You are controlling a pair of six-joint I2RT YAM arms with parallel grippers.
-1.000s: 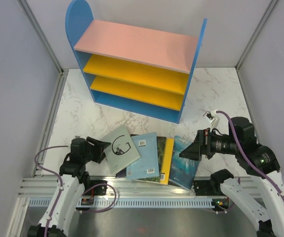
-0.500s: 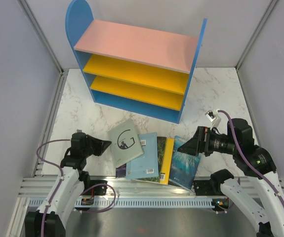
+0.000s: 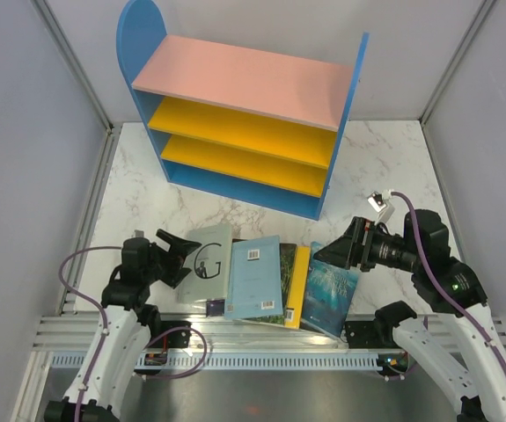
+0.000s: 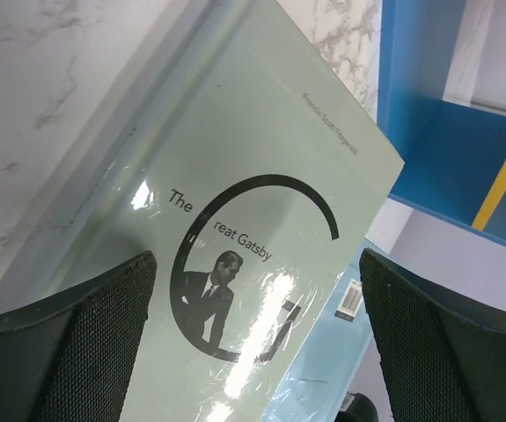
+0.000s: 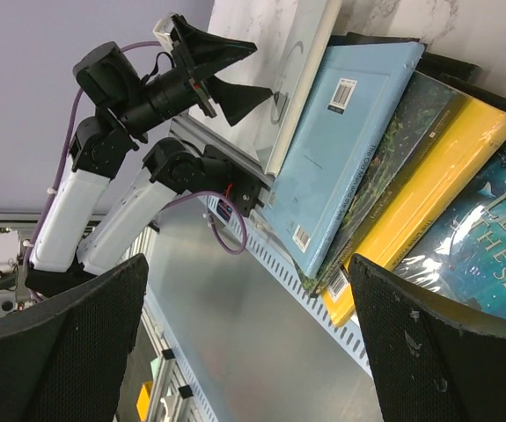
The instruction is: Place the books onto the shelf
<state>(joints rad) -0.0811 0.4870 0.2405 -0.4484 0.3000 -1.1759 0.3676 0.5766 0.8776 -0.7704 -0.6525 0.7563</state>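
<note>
The grey-green book's spine (image 4: 107, 167) is flat on the marble, so my left gripper should move away and my right gripper should grab the raised far corner (image 3: 228, 229) of the book.
The shelf (image 3: 235, 83) stands at the back, blue sides, pink top, two yellow boards. The books lie overlapped at the near edge: grey-green "G" cover (image 3: 209, 264), light blue (image 3: 254, 277), a dark one (image 3: 286, 262), yellow (image 3: 298, 286), teal ocean (image 3: 330, 294). My left gripper (image 3: 175, 251) is open, its fingers above the grey-green book, which is down on the table. In the left wrist view that cover (image 4: 253, 220) fills the gap of the left gripper (image 4: 253, 352). My right gripper (image 3: 333, 252) hovers open above the teal book (image 5: 490, 237), holding nothing.
A slotted aluminium rail (image 3: 235, 347) runs along the near edge under the books' lower ends. Grey walls close in left and right. Bare marble table (image 3: 385, 167) lies between the books and the shelf. A purple cable (image 3: 77, 264) loops beside the left arm.
The grey-green book has swung from a diagonal lie to nearly straight and shifted left. My left jaws now stand wide. My right gripper crept slightly left.
</note>
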